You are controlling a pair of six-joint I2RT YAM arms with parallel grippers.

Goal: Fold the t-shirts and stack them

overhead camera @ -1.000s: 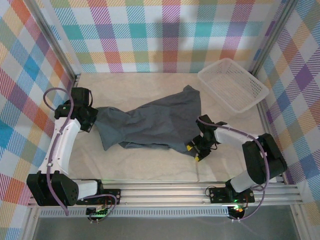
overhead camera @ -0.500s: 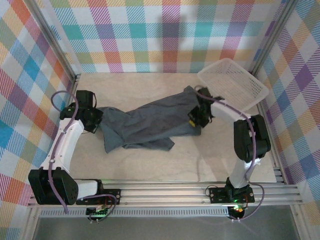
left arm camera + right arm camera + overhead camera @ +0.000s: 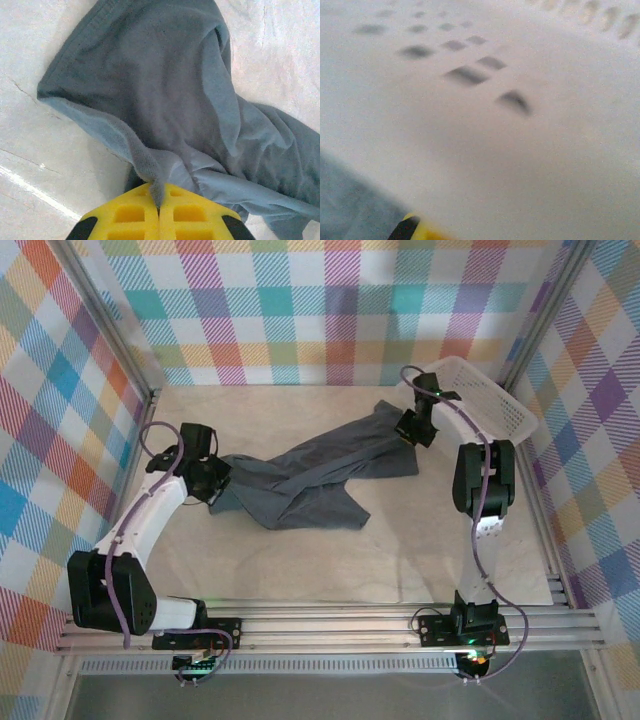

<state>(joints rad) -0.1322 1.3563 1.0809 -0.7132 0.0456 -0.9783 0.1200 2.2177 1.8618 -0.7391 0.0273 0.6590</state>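
Observation:
The t-shirt's middle (image 3: 306, 480) is bunched up in slanting folds, so my left gripper and my right gripper should raise its ends (image 3: 236, 488) high and swing the t-shirt out flat before folding it.
A single dark slate-grey t-shirt (image 3: 310, 475) lies crumpled and drawn out diagonally across the table. My left gripper (image 3: 213, 490) is at its left end. In the left wrist view the yellow jaws (image 3: 159, 200) are shut on a pinched fold of the t-shirt (image 3: 165, 90). My right gripper (image 3: 408, 430) is at the shirt's far right end, close against the basket, shut on the cloth there. The right wrist view is blurred, with one yellow fingertip (image 3: 415, 226) and a patch of grey cloth (image 3: 345, 205) at the bottom left.
A white mesh basket (image 3: 500, 405) stands at the back right corner, and its wall (image 3: 485, 125) is right in front of the right wrist camera. Plaid walls close in the table on three sides. Bare tabletop (image 3: 300, 570) lies in front of the shirt.
My right gripper shut on the shirt's near hem and carried it from the front of the table back toward the basket. The left gripper shifted right, still gripping.

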